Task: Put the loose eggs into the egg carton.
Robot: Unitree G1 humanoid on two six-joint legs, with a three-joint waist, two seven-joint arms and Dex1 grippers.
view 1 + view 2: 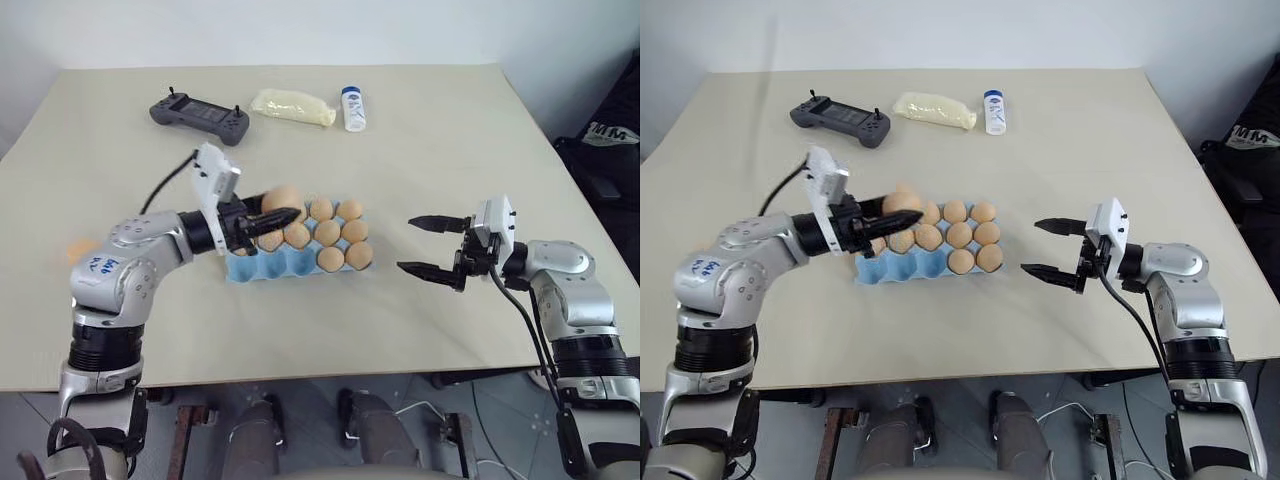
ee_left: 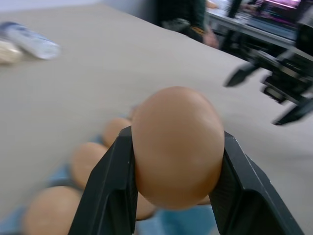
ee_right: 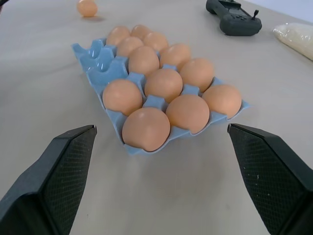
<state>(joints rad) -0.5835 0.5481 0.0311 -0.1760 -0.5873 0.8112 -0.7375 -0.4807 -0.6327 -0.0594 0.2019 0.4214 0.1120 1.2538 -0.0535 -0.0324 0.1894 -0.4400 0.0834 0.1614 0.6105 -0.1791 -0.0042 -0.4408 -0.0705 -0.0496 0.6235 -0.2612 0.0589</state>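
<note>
The cup (image 1: 301, 261) beside the near row's eggs is empty and both fingers are on the egg's sides (image 1: 283, 201), so my left gripper should keep going down and let go of the egg there.
The light blue egg carton (image 1: 262, 266) lies at the table's middle with several tan eggs (image 1: 327, 232) in its cups. Its bare cups (image 3: 97, 54) are at the left end, along the near row. My left gripper (image 1: 284, 207) hovers over that left end, shut on a loose egg (image 2: 178, 144) pinched between both black fingers. Another loose egg (image 3: 87, 7) lies on the table left of the carton, partly hidden behind my left arm in the head views. To the carton's right, my right gripper (image 1: 406, 243) stands open, pointing at it with nothing between its fingers.
At the table's far side lie a grey controller (image 1: 200, 116), a pale yellow bag (image 1: 292, 107) and a white bottle (image 1: 353, 108). A dark object (image 1: 610, 135) stands beyond the table's right edge.
</note>
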